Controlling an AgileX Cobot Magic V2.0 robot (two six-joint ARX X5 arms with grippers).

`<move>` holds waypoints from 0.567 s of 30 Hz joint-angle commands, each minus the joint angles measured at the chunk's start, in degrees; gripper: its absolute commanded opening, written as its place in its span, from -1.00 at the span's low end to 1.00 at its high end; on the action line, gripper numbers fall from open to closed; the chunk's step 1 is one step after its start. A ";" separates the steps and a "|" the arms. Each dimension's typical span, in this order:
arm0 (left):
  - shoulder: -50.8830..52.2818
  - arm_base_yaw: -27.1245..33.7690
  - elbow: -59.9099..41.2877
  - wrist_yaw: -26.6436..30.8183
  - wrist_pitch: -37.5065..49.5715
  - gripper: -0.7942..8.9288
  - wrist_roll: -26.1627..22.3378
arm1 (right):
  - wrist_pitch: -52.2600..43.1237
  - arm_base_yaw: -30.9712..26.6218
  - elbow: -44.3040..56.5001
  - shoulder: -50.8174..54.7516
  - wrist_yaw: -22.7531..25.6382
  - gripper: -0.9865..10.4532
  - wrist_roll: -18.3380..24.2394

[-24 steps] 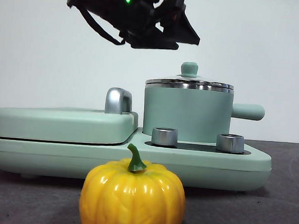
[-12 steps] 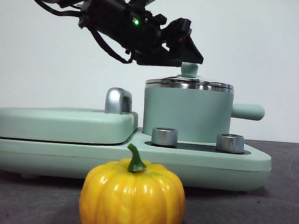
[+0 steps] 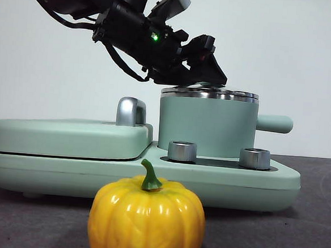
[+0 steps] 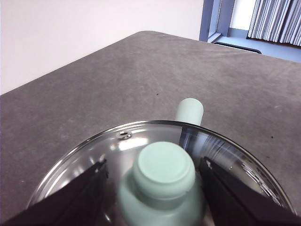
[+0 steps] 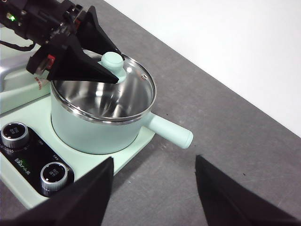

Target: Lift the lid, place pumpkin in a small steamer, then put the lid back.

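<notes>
I should expect the small steamer [image 3: 207,124] to be empty when I lift the lid, because only shiny grey steel can be seen through the lid's glass [image 4: 120,157].
The lid [image 3: 210,93] sits on the small steamer [image 3: 208,127], a mint-green pot with a side handle [image 5: 169,129]. My left gripper [image 3: 209,77] has come down over the lid and hides its knob in the front view. In the left wrist view the jaws stand open on either side of the mint-green knob [image 4: 162,172], with a small gap on each side, above the glass [image 4: 117,146]. The yellow-orange pumpkin [image 3: 146,219] stands on the table in front of the cooker. My right gripper [image 5: 154,160] hangs open above the table beside the steamer [image 5: 94,127], with nothing in it.
The steamer stands on a mint-green cooker base [image 3: 150,179] with two chrome dials [image 3: 182,150] [image 3: 254,158]. To its left lies a flat griddle cover [image 3: 68,137] with a chrome handle [image 3: 131,111]. Dark grey table [image 5: 225,141] stretches to the right.
The left arm has come down and to the right, from above the pot to the lid knob, which its jaws now straddle and hide in the front view. Pumpkin and pot have not moved.
</notes>
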State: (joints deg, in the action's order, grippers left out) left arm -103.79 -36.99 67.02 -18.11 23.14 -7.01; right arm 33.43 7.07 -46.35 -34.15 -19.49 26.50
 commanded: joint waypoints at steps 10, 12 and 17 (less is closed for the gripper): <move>-1.09 -0.52 1.07 0.11 0.77 -0.82 0.26 | -0.28 0.15 -1.07 -0.24 0.00 -0.35 -1.03; -1.09 -0.52 1.07 0.11 0.74 -0.82 0.24 | -0.31 0.15 -1.07 -0.24 0.00 -0.35 -1.03; -0.61 -0.52 1.07 0.13 0.79 -0.82 0.24 | -0.31 0.15 -1.07 -0.24 0.00 -0.35 -1.03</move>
State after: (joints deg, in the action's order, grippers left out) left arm -103.77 -37.21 67.11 -18.26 23.70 -7.49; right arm 33.45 7.07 -46.35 -34.15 -19.49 26.50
